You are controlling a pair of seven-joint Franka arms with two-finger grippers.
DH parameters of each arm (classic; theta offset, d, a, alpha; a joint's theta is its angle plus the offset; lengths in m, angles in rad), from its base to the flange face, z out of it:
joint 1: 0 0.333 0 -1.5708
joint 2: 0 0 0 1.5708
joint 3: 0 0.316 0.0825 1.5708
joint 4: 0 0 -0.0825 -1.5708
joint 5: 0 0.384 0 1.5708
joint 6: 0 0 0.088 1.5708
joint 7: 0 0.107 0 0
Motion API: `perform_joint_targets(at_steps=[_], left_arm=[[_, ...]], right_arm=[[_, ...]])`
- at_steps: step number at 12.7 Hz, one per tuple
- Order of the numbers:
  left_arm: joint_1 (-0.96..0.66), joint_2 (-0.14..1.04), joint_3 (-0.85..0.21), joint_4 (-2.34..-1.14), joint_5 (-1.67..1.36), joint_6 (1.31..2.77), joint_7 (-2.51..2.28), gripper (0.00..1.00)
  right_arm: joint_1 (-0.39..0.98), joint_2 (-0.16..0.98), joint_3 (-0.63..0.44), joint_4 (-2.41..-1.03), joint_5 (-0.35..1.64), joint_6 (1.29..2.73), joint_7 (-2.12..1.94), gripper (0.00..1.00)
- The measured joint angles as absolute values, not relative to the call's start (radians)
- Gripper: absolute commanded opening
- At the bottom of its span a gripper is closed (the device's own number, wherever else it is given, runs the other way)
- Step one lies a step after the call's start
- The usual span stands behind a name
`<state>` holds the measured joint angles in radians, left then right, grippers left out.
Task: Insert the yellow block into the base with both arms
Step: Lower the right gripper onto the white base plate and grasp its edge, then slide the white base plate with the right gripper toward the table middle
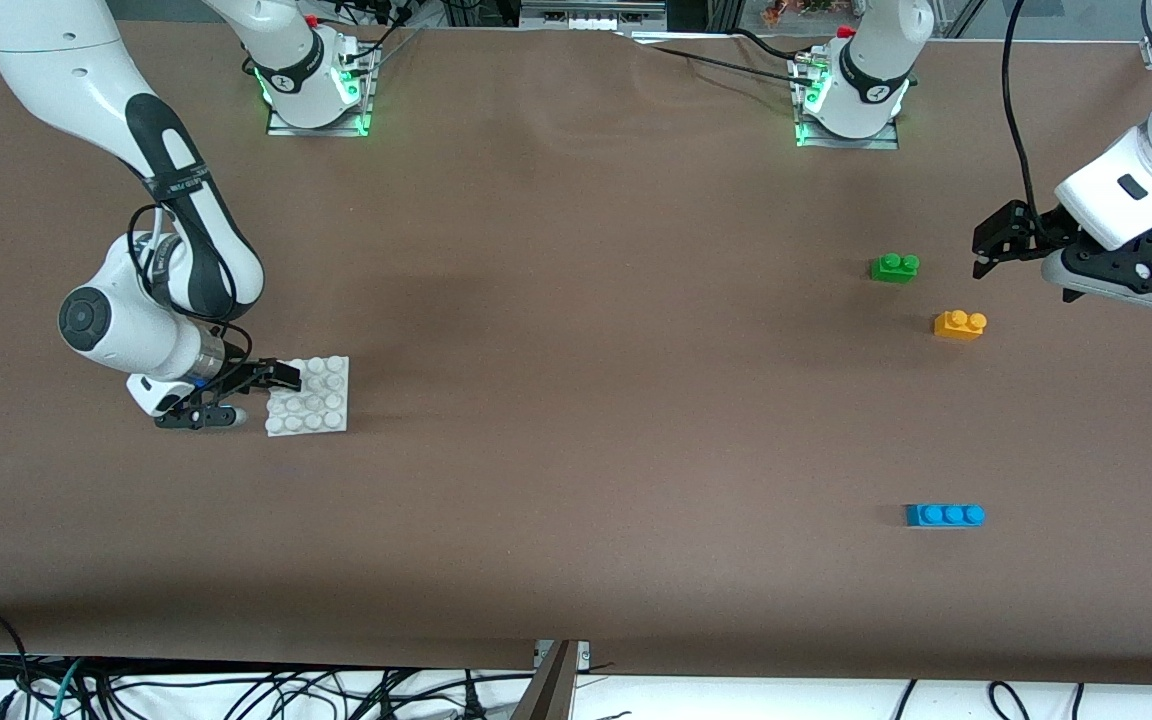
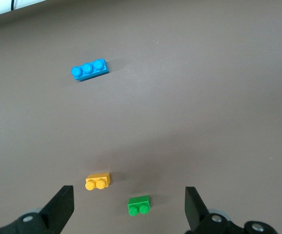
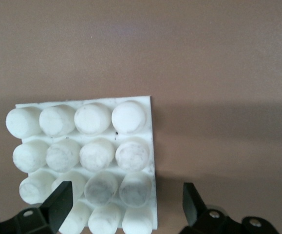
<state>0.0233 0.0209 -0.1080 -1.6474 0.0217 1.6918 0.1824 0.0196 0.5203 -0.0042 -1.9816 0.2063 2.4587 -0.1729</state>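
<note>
The white studded base [image 1: 310, 397] will slide along level when the robot pulls it by its studs, because the base's side edge [image 1: 347, 394] lies flat and free of any clamp.
The yellow block [image 1: 960, 325] lies on the brown table toward the left arm's end, studs up; the left wrist view shows it as the yellow block [image 2: 98, 181]. My left gripper [image 1: 986, 250] hangs open and empty in the air beside it; in its own view the left gripper [image 2: 128, 195] looks down on the yellow and green bricks. The white studded base [image 1: 308, 400] lies toward the right arm's end. My right gripper [image 1: 249, 394] is low and open at the base's edge. Seen from that wrist, the right gripper [image 3: 126, 192] has one finger over the base [image 3: 89, 119] and the other off its edge.
A green two-stud brick [image 1: 894, 267] lies just farther from the front camera than the yellow block. A blue three-stud brick [image 1: 945, 515] lies nearer to that camera. Cables hang below the table's front edge. The arm bases stand along the table's back edge.
</note>
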Motion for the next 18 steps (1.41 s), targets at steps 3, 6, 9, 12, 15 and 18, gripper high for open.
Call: perform_joint_targets(at_steps=[3,6,9,12,15,18], left_arm=[[0.023,0.021,-0.108,-1.647,0.022,1.692,0.182,1.0],[0.023,0.021,-0.108,-1.647,0.022,1.692,0.182,1.0],[0.024,0.021,-0.107,-1.647,0.022,1.692,0.182,1.0],[0.024,0.021,-0.106,-1.647,0.022,1.692,0.182,1.0],[0.024,0.021,-0.106,-1.647,0.022,1.692,0.182,1.0],[0.024,0.021,-0.105,-1.647,0.022,1.692,0.182,1.0]], right_arm=[[0.02,0.547,-0.004,-1.958,0.207,2.459,-0.173,1.0],[0.02,0.566,-0.004,-1.952,0.208,2.463,-0.173,1.0],[0.02,0.57,-0.004,-1.947,0.21,2.464,-0.173,0.99],[0.021,0.574,-0.002,-1.945,0.214,2.464,-0.173,0.71],[0.024,0.574,0.001,-1.939,0.218,2.463,-0.173,0.57],[0.027,0.568,0.001,-1.936,0.218,2.459,-0.173,0.5]])
